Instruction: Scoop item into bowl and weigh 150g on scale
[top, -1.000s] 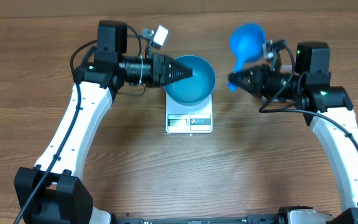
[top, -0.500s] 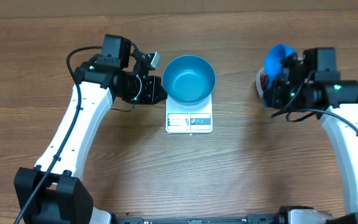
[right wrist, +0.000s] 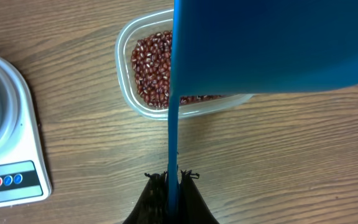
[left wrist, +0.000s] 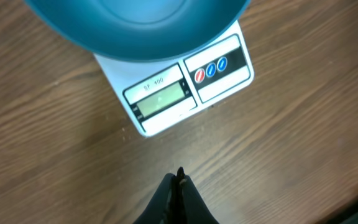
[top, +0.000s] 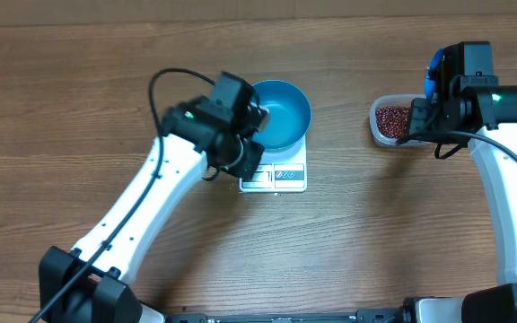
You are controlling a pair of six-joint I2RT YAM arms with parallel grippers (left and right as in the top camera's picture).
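The scale's display is blank. I should wait with the scoop in my right gripper above the beans while my left gripper pushes the red button.
The empty blue bowl sits on the white scale. In the left wrist view my left gripper is shut and empty, pointing down at bare wood just in front of the scale's display, with the bowl above. My right gripper is shut on the thin handle of the blue scoop. The scoop's cup hangs over the clear tub and hides most of it. The red-brown beans fill that tub. In the overhead view the tub lies at the right, partly under the right arm.
The left arm covers the scale's left side in the overhead view. The right wrist view catches the scale's button corner at its left edge. Bare wooden tabletop spreads in front of the scale and the tub.
My left gripper has left the bowl's left rim, shut, and swung down in front of the scale. My right arm has carried the scoop rightward over the bean tub.
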